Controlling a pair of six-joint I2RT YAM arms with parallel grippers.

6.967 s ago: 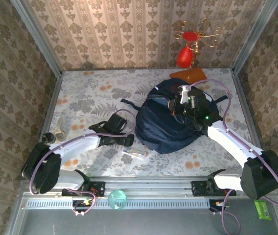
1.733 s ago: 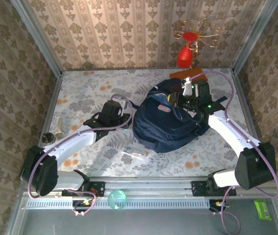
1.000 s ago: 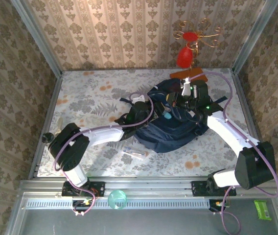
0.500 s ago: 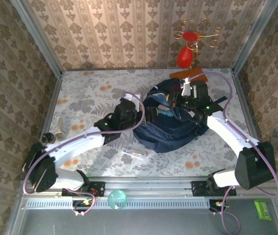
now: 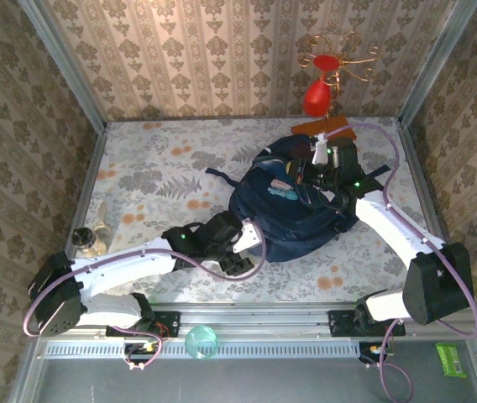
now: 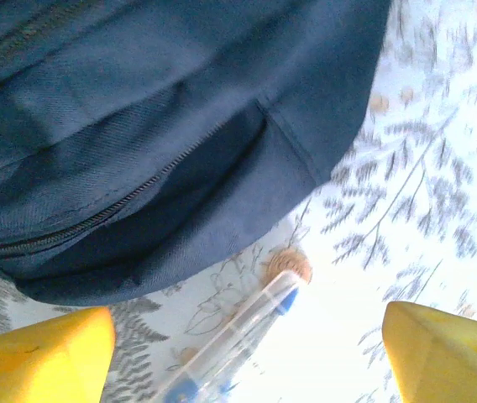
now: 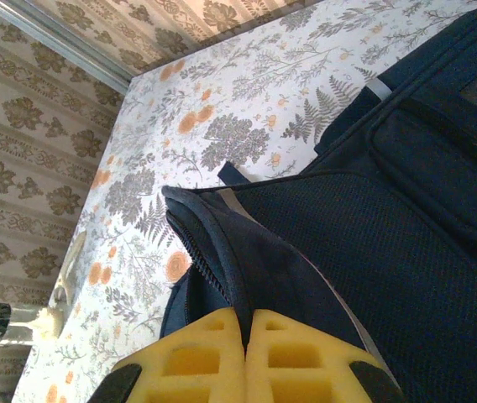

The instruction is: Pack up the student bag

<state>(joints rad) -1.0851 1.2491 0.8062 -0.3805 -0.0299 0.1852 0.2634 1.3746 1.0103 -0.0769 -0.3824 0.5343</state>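
I can see that the clear case [image 6: 251, 323] lies free of the bag, so I should keep lowering my left gripper's open fingers until they reach the case's long sides [image 6: 213, 344], then close them.
The student bag [image 5: 293, 220], a big dark navy backpack, lies at the table's right centre with its top opening held up. My right gripper [image 5: 304, 170] is shut on the zip edge of that opening, and the yellow pads [image 7: 213, 357] pinch the navy fabric [image 7: 247, 252]. A teal and pinkish item [image 5: 283, 191] shows inside the opening. My left gripper [image 5: 240, 256] is low, near the bag's front edge. It stands open over a clear plastic case with a compass set inside [image 6: 247, 327] on the cloth, with the yellow fingers [image 6: 41, 353] on either side. The bag's front pocket [image 6: 138, 168] lies just beyond.
A small clear bottle with a black cap [image 5: 86, 240] stands at the left edge, also in the right wrist view [image 7: 3, 323]. A red ornament on a wooden base [image 5: 327, 126] sits behind the bag. A teal ball [image 5: 201, 342] and a green packet [image 5: 451, 359] lie off the table in front.
My left arm has opened its jaws and pulled back from the bag's opening toward the near edge, now over the compass case. The right gripper has kept its hold.
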